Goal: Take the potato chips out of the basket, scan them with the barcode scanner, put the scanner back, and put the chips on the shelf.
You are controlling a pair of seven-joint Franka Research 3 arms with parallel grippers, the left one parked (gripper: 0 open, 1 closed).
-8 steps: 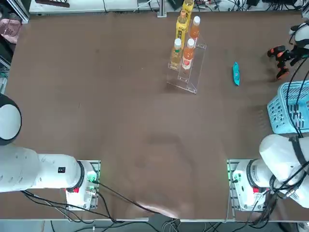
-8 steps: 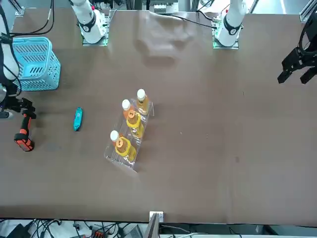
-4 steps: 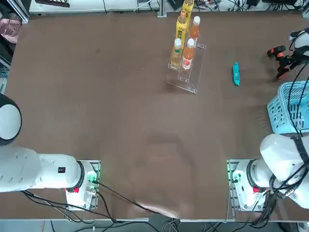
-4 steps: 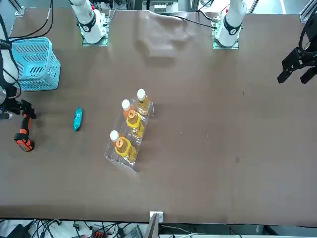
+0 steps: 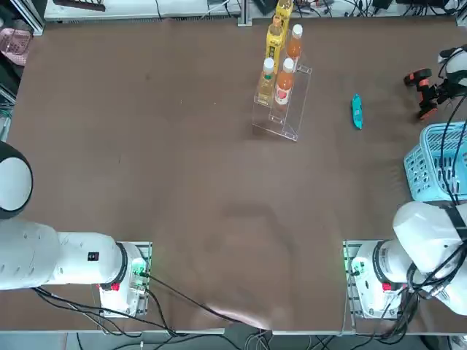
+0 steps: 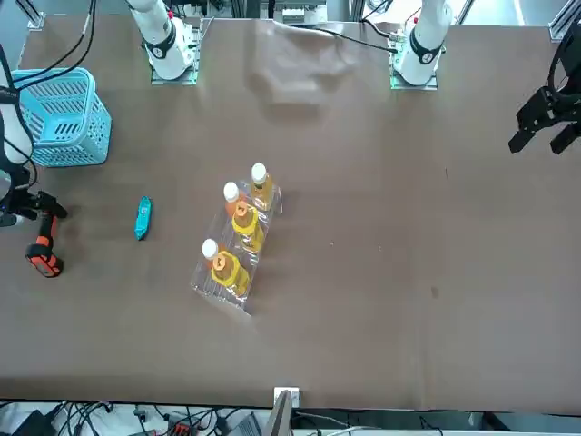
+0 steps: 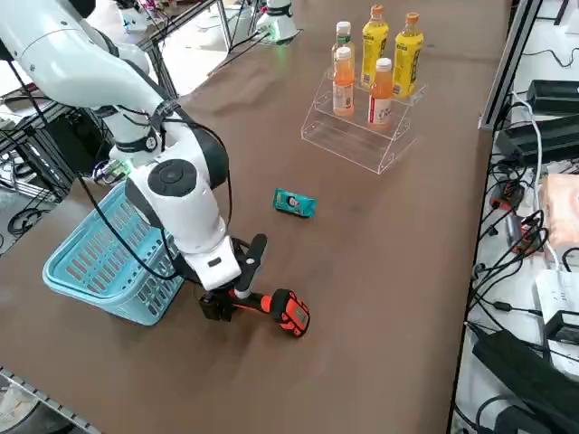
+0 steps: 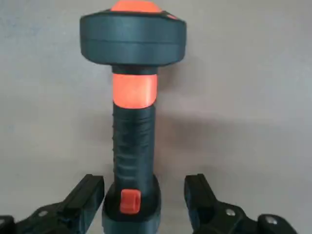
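My gripper is to lift the barcode scanner (image 6: 45, 256), which will come away cordless, as the thick end of its handle has an orange-red catch (image 8: 130, 201) like a battery latch.
The barcode scanner (image 8: 134, 122), black with orange-red parts, lies flat on the brown table (image 5: 182, 182) at its far right. My right gripper (image 7: 237, 280) is low at the butt of its handle. It is open, one finger on each side, with a gap to each. The teal potato chips packet (image 5: 356, 111) lies on the table between the scanner (image 5: 422, 91) and the shelf (image 5: 283, 109). The clear stepped shelf carries several drink bottles. The light blue basket (image 5: 438, 164) sits near the right arm's base, and its inside is partly hidden by the arm.
Cables and equipment run along the far table edge (image 7: 507, 136) beyond the shelf. A metal frame post (image 5: 244, 14) stands at that edge near the bottles. Cables from the right arm hang across the basket (image 7: 99, 262).
My right gripper has come down a little at the scanner's handle, still open. The scanner and chips packet have not moved.
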